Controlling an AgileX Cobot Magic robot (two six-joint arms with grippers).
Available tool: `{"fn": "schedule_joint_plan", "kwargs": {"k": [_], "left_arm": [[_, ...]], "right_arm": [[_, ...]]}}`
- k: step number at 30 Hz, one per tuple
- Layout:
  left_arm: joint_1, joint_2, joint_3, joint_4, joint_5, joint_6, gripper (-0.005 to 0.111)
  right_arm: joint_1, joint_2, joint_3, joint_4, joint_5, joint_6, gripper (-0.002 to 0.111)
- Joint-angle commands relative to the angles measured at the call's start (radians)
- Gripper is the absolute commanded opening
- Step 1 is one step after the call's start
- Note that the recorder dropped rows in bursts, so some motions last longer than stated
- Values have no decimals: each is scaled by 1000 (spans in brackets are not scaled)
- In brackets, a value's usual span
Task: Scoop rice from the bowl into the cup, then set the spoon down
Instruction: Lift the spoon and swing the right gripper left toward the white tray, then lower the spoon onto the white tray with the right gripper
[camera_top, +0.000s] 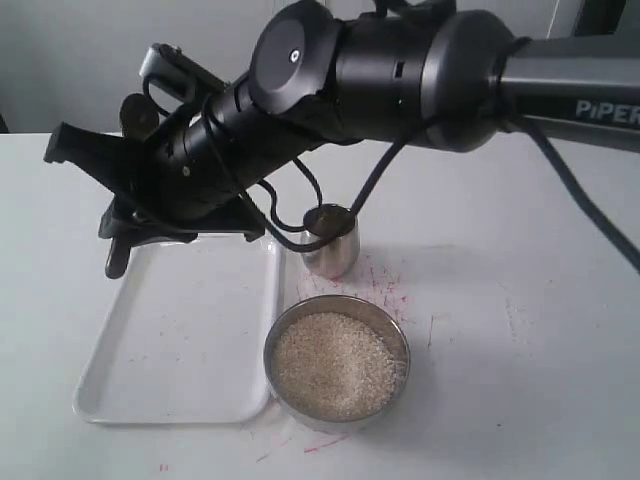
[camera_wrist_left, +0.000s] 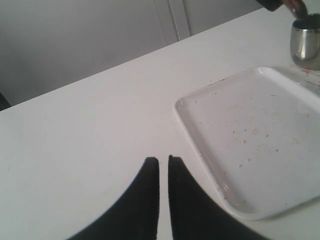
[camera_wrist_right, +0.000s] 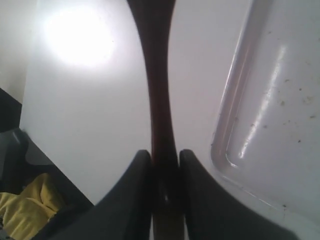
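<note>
The spoon in my right gripper is hanging out past the tray's edge (camera_top: 112, 312), so I should move the spoon back over the middle of the tray (camera_top: 182, 330) and lower it there.
The bowl (camera_top: 398, 338) of brushed steel stands near the front of the table, filled with rice (camera_top: 335, 365). Just behind it is the small shiny cup (camera_top: 335, 252), which the left wrist view also shows as a cup (camera_wrist_left: 305, 42) far off. My right gripper (camera_wrist_right: 165, 152) is shut on the handle of the reddish-brown spoon (camera_wrist_right: 157, 90). The right arm reaches across, so this gripper (camera_top: 112, 238) hangs by the far left corner of the tray with the spoon (camera_top: 116, 260) sticking out below it. My left gripper (camera_wrist_left: 163, 159) is shut and empty over bare table beside the tray.
A white tray (camera_top: 180, 340) lies left of the bowl, speckled with crumbs; the same tray (camera_wrist_left: 260, 130) shows beside my left gripper, and a tray (camera_wrist_right: 280, 100) edge beside the spoon. Red marks (camera_top: 380, 285) stain the table near the cup. The table edge (camera_wrist_right: 30, 135) is close to my right gripper.
</note>
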Motion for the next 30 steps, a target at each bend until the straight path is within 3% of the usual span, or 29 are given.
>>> {"fn": "schedule_joint_plan", "kwargs": {"k": [1,9,14,22,30], "left_arm": [[-3,-1,-3,-5,-4,2,14],[-3,-1,-3,-5,-4,2,14],[-3,-1,-3,-5,-4,2,14],[-3,-1,-3,-5,-4,2,14],[-3,-1,-3,-5,-4,2,14]], "right_arm": [[1,30,2,-9,-5,-11,0],[16,65,-7,-41,-34,-24,0],[69,65,-60,-222,-35,-15,0],[127,141,-191,-459,151,-17,0],[138,267,-303,-499,271,32,0]]}}
